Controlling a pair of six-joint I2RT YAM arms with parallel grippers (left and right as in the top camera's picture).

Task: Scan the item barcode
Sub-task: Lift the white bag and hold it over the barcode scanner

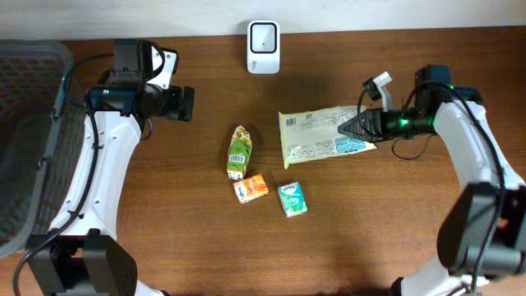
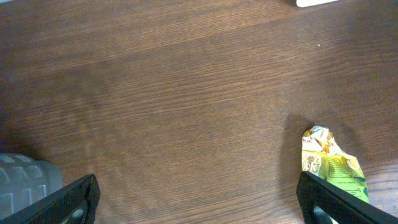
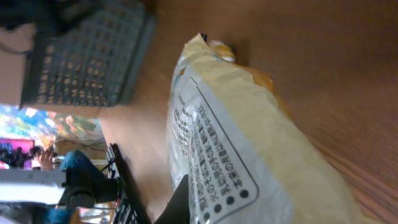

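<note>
Next, my right gripper carries the snack bag over and tilts its labels toward the scanner's window (image 1: 264, 37), because the snack bag's printed labels (image 1: 311, 136) face up, away from the scanner.
The item is a pale yellow snack bag (image 1: 320, 136) with printed labels, held up above the table, right of its middle. My right gripper (image 1: 362, 125) is shut on its right edge. In the right wrist view the bag (image 3: 249, 143) fills the middle and lower right of the frame, with one dark finger (image 3: 180, 202) pressed against its label side. A barcode shows among the print, near the bag's upper left corner. A white scanner (image 1: 263, 47) stands at the back edge. My left gripper (image 1: 187, 104) hovers open at the upper left, and nothing lies between its fingers (image 2: 68, 199).
A green pouch (image 1: 238, 152) lies mid-table, its top showing by the left gripper's right finger (image 2: 333, 165). Below it sit an orange packet (image 1: 251, 188) and a teal packet (image 1: 292, 200). A grey basket (image 1: 25, 140) stands at the left edge.
</note>
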